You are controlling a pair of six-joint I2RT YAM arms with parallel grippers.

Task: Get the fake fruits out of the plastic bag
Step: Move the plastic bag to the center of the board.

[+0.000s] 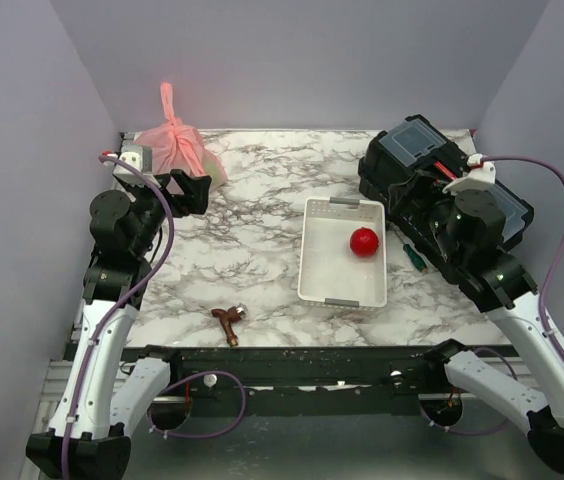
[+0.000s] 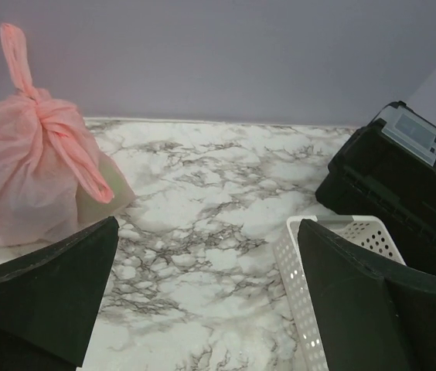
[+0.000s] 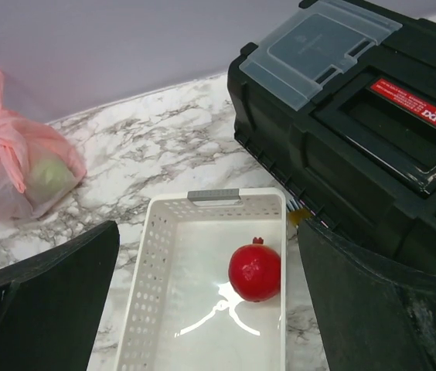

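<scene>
The hanging handle (image 2: 77, 161) of the pink plastic bag sticks out toward my open left gripper. I should keep going to its tip (image 2: 102, 192) until the fingers are on both sides of it.
The pink plastic bag (image 1: 177, 145) stands tied shut at the far left of the table; it also shows in the left wrist view (image 2: 28, 166) and the right wrist view (image 3: 17, 166), where a light green round fruit (image 3: 48, 178) shows through it. A red fruit (image 1: 364, 241) lies in the white tray (image 1: 312, 265), also seen in the right wrist view (image 3: 254, 273). My left gripper (image 1: 194, 192) is open and empty, just near-right of the bag. My right gripper (image 1: 432, 215) is open and empty, right of the tray, over the toolbox edge.
A black toolbox (image 1: 442, 190) fills the far right. A green-handled screwdriver (image 1: 412, 255) lies between the tray and the toolbox. A small brown object (image 1: 228, 320) lies near the front edge. Purple walls close in the table on three sides.
</scene>
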